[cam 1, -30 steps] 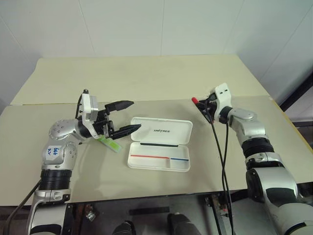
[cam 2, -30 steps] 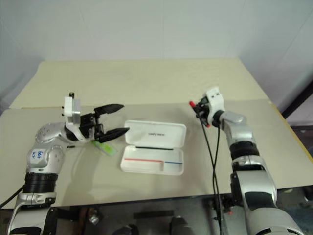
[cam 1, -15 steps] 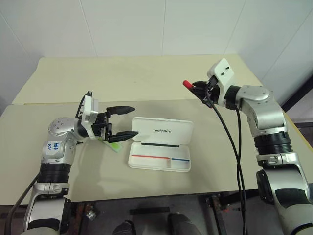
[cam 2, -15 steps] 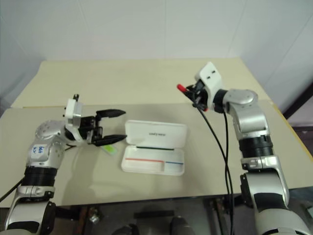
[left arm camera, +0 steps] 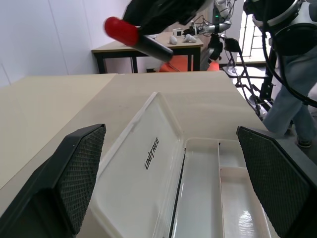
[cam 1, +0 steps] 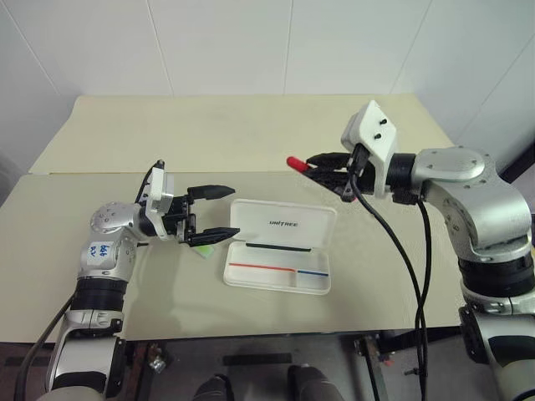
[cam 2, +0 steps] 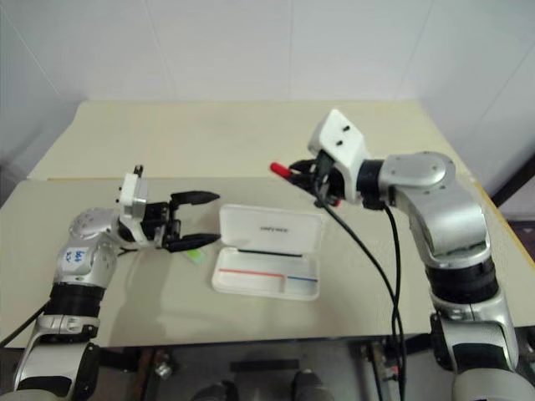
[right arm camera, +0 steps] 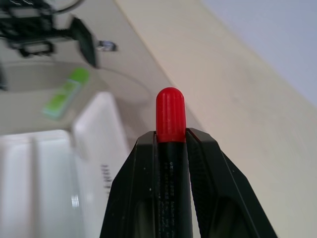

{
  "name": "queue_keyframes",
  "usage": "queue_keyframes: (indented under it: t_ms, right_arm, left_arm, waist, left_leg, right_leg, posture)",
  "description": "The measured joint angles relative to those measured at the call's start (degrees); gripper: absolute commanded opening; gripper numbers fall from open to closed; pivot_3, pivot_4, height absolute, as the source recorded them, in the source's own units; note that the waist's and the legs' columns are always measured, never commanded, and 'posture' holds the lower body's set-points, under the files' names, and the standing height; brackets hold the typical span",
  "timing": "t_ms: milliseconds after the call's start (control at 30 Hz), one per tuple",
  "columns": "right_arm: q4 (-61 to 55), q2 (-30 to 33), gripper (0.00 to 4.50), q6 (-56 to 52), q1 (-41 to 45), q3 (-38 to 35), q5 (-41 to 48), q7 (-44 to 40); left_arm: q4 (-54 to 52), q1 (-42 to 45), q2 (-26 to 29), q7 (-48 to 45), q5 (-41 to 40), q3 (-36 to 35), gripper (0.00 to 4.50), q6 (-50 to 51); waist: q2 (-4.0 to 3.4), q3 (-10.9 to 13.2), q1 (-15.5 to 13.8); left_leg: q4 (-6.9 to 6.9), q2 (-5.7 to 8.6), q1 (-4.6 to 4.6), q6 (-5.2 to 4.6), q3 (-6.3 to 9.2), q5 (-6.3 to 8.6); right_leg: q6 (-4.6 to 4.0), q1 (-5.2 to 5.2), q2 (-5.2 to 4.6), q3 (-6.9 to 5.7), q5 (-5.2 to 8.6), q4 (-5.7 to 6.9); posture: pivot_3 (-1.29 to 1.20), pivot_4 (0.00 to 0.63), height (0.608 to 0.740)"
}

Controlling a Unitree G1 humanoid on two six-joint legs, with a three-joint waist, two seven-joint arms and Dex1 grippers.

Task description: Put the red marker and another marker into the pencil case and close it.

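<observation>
I expect the pale green marker (cam 1: 204, 251) to fit lengthwise and lie flat in the red-edged compartment (cam 1: 261, 276) when I lower it in, because that compartment is long and empty.
The pencil case (cam 1: 311, 282) lies open mid-table, its lid (cam 1: 288, 224) flat toward the far side and its tray (left arm camera: 198, 198) holding no markers. My right gripper (cam 1: 316, 164) hovers above the lid's far edge, shut on the red marker (right arm camera: 170, 116), whose red cap (cam 1: 295, 163) points left. The pale green marker (cam 1: 199, 248) rests on the table just left of the case. My left gripper (cam 1: 234, 211) is open and level over it, its fingers (left arm camera: 81, 168) pointing toward the case, with nothing between them.
A black cable (cam 1: 401, 251) hangs from my right wrist down past the table's front edge (cam 1: 251, 334). A seam (cam 1: 84, 173) splits the near table from the far one. In the left wrist view a person (left arm camera: 292, 89) stands beyond the table.
My right arm has risen and swung left and back, carrying the red marker from the table's right side to above the case lid. The left gripper has stayed open over the green marker.
</observation>
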State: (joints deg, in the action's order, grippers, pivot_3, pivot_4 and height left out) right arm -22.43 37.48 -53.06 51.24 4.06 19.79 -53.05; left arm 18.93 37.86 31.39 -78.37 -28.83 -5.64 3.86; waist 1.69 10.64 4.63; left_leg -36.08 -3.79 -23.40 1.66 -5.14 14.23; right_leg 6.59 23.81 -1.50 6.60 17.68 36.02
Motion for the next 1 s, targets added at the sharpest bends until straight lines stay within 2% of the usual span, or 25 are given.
queue_keyframes:
  t_ms: [200, 400, 633, 833, 1000]
  right_arm:
    - [-10.0, -0.5, 0.52, -10.8, -0.5, 0.0, 8.5, 2.7]
    - [-11.5, -1.5, 0.52, -12.4, -2.4, 3.6, 10.4, 5.7]
    - [-7.0, -2.1, 0.52, -4.6, -3.9, 17.5, 4.2, 6.1]
    - [-0.7, -1.9, 0.52, 3.3, -4.2, 24.8, -2.0, 3.7]
    - [4.9, -2.1, 0.52, 8.7, -2.8, 27.0, -6.5, 1.0]
  left_arm:
    - [2.4, 0.0, -0.2, -2.2, 0.2, 0.1, 4.5, -1.4]
    - [3.5, -0.6, 0.6, -5.5, 1.9, 1.1, 4.5, -3.2]
    - [4.2, -2.7, 1.4, -6.4, 3.4, 1.8, 4.5, -4.6]
    - [0.6, -7.0, 2.2, -4.8, 3.3, 1.2, 4.5, -4.1]
    - [-2.8, -8.8, 2.6, -3.2, 2.7, 0.1, 4.5, -3.2]
  waist:
    - [0.04, 0.0, 0.0]
    - [0.06, 0.0, 0.2]
    - [0.08, 0.0, 0.1]
    - [0.09, 0.0, 0.2]
    - [0.1, 0.0, 0.1]
  left_leg:
    - [-0.02, 0.0, 0.0, -0.01, 0.02, 0.01]
    - [0.0, 0.0, -0.01, -0.04, 0.02, 0.02]
    - [-0.08, 0.0, -0.13, -0.04, 0.02, 0.02]
    - [-0.08, -0.01, -0.15, -0.06, 0.01, 0.03]
    - [-0.17, -0.01, -0.15, -0.06, 0.01, 0.03]
  right_leg:
    - [-0.05, 0.0, -0.01, -0.03, 0.03, 0.0]
    - [-0.09, 0.02, 0.0, -0.03, 0.05, -0.01]
    - [-0.13, 0.13, 0.0, -0.05, 0.07, 0.05]
    - [-0.13, 0.16, 0.0, -0.06, 0.07, 0.08]
    - [-0.14, 0.19, 0.02, -0.06, 0.08, 0.21]
  posture:
    - [0.0, 0.15, 0.74]
    - [0.0, 0.15, 0.74]
    - [0.0, 0.15, 0.74]
    - [0.0, 0.15, 0.74]
    - [0.0, 0.15, 0.74]
